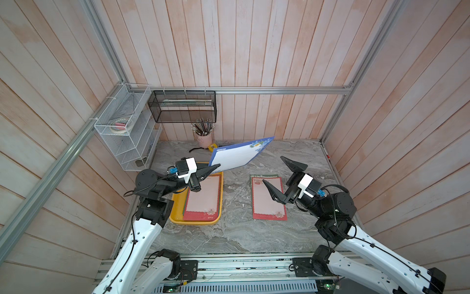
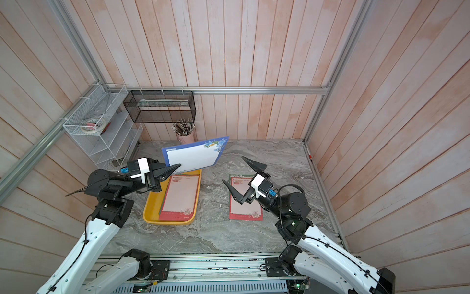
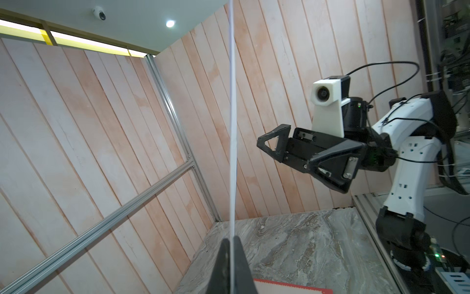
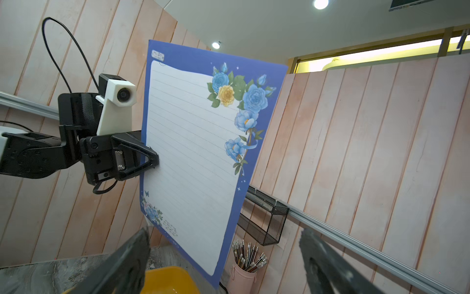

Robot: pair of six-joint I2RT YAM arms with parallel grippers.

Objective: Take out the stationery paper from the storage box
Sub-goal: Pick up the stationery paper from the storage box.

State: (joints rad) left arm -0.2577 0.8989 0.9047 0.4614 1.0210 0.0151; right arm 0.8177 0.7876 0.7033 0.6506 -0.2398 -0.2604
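The open fingers of my right gripper point at the blue-bordered sheet's loose end point(image 1: 260, 145), so I keep moving them toward it until they straddle its edge point(image 1: 261, 151) and can close.
My left gripper point(image 1: 216, 166) point(image 2: 178, 166) is shut on the edge of a blue-bordered sheet of stationery paper point(image 1: 239, 155) point(image 2: 195, 156) point(image 4: 193, 152). It holds the sheet in the air above the far end of the yellow storage box point(image 1: 178, 213) point(image 2: 150, 213). In the left wrist view the sheet point(image 3: 232, 127) shows edge-on between the shut jaws. A stack topped by a red-bordered pink sheet point(image 1: 203, 198) lies in the box. Another red-bordered sheet point(image 1: 268, 201) point(image 2: 245, 203) lies on the table with a green edge showing beneath it. Above it my right gripper point(image 1: 273, 170) point(image 2: 233, 169) point(image 4: 223, 236) stands wide open, holding nothing.
A black mesh basket point(image 1: 183, 107) hangs on the back wall. A white wire rack point(image 1: 124, 132) fills the back left corner. A pink cup of pencils point(image 1: 204, 138) point(image 4: 241, 277) stands behind the held sheet. Wooden walls close the table on three sides.
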